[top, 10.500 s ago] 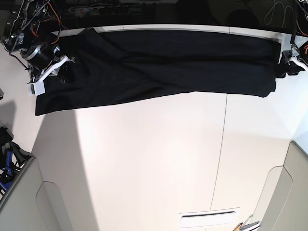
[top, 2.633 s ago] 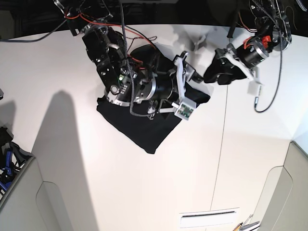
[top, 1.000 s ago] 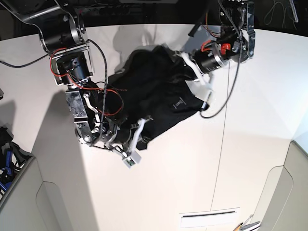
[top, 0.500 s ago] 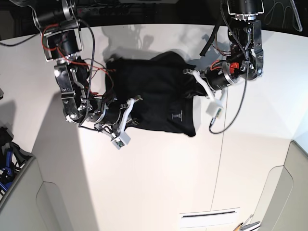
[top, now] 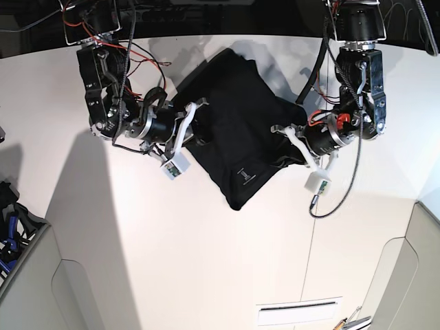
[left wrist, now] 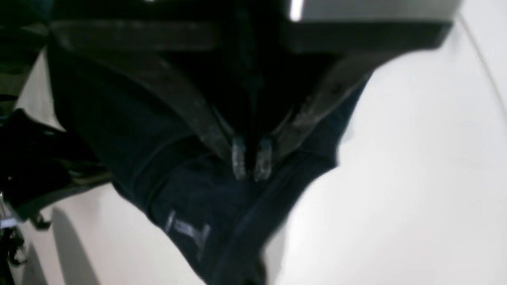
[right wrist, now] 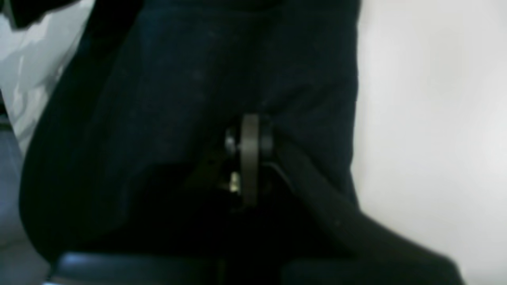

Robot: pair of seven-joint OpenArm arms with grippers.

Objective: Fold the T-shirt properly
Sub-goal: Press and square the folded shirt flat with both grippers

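Observation:
The T-shirt is at a slant with its label corner (top: 238, 194) pointing to the front, so next my two closed grippers should push at its sides (top: 204, 146) and turn the T-shirt straight before moving away.
The black T-shirt (top: 237, 117) hangs bunched and folded over between my two grippers, slanting from upper left to lower right above the white table (top: 206, 261). Its pale label mark (top: 242, 175) faces up near the lower corner. My left gripper (top: 280, 152) is shut on the shirt's right edge; in the left wrist view its fingertips (left wrist: 239, 158) pinch dark fabric (left wrist: 158, 166) together. My right gripper (top: 194, 130) is shut on the left edge. In the right wrist view, cloth (right wrist: 190, 79) wraps around the closed gripper (right wrist: 249, 138).
A table seam (top: 313, 234) runs down the right half. A grey slotted plate (top: 299, 313) lies at the front edge. Grey panels (top: 41, 289) fill the front corners, with blue gear (top: 10, 237) at the far left. Loose cables (top: 330, 199) hang from the left arm.
The shirt has swung from lying level to a diagonal. My left gripper moved toward the front with its edge; my right gripper moved back and to the right. Both stayed shut.

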